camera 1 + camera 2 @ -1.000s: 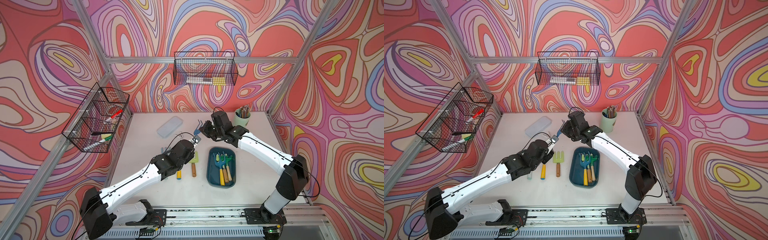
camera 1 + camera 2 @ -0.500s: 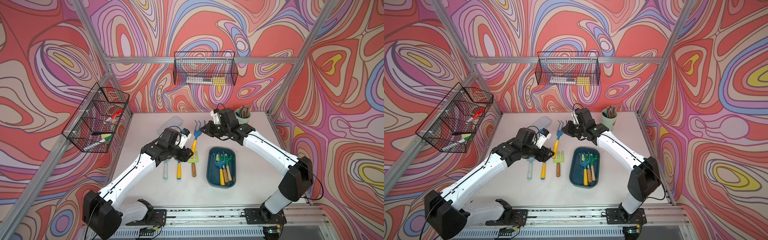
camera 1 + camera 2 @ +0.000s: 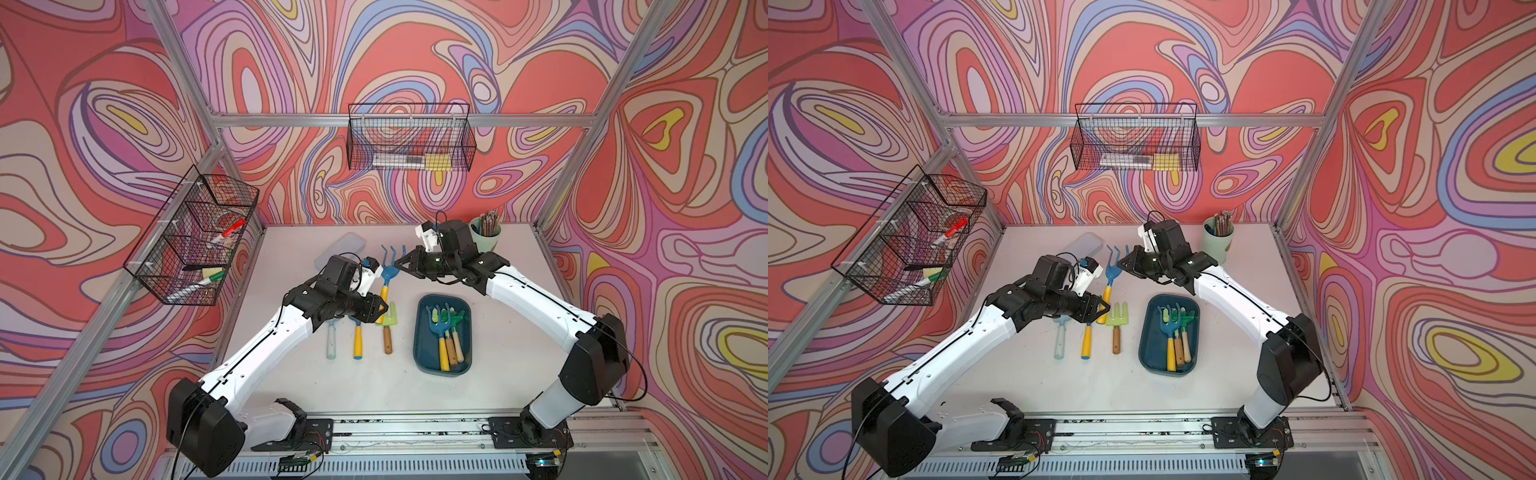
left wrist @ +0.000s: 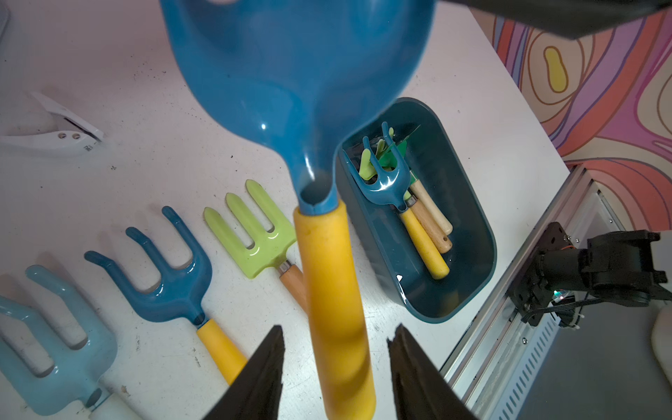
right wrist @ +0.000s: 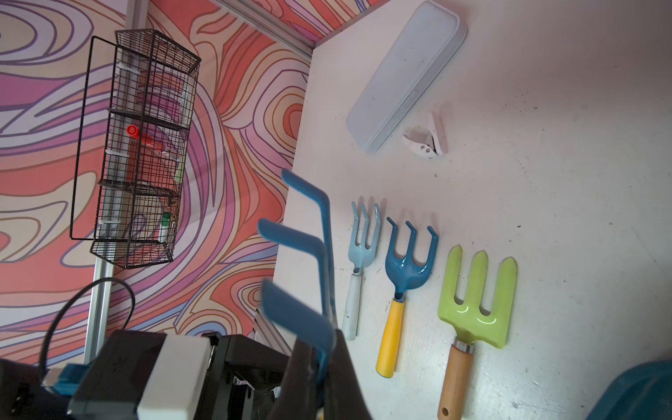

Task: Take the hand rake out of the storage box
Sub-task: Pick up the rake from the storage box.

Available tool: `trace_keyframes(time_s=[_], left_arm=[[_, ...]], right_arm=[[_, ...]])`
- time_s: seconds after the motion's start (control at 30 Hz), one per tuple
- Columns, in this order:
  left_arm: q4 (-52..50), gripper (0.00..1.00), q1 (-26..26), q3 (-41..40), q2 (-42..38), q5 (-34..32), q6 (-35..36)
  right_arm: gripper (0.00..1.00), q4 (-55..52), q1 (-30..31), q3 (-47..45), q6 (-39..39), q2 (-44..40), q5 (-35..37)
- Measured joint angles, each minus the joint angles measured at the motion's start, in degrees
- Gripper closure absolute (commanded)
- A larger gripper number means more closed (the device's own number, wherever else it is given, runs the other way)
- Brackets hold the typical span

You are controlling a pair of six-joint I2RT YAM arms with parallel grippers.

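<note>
The free spot (image 3: 302,348) past the pale blue rake is on my left gripper's side, so my right gripper should open as soon as my left gripper grips the hand rake's yellow handle (image 4: 339,318).
The hand rake (image 3: 390,272), blue-headed with a yellow handle (image 4: 332,291), hangs above the table left of the storage box (image 3: 417,340). My right gripper (image 3: 397,264) is shut on the edge of its blue head (image 5: 309,254). My left gripper (image 4: 336,331) is open, and its jaws stand either side of the handle's lower end with a gap on each side. The dark teal storage box (image 3: 1144,336) holds another blue rake (image 4: 385,174) and other wooden-handled tools.
Three tools lie in a row left of the box: a pale blue rake (image 3: 331,345), a blue rake (image 3: 357,340) and a green fork (image 3: 387,328). A pale case (image 3: 338,249), a white clip (image 5: 427,140) and a mint cup (image 3: 485,235) are further back.
My left arm drew its wrist back to the left, uncovering the rake, and its jaws narrowed a little around the handle. The right gripper kept its hold on the rake's head.
</note>
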Motion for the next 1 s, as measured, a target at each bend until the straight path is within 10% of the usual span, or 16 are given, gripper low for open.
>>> trace_keyframes(time_s=[0.57,0.8,1.0], left_arm=[[0.7,0.78,0.7,-0.3,-0.1,-0.5,-1.7],[0.7,0.84,1.0,-0.3,-0.2,-1.9,-2.1],[-1.0,0.84,1.7,-0.3,-0.2,-6.4,-2.1]], right_arm=[[1.0,6.3,0.0,-2.9,3.8,-1.0,-3.0],[0.43,5.6,0.0,-3.0,3.0,-1.0,-2.7],[0.36,-0.2,0.0,-1.2,-0.5,-1.0,0.3]])
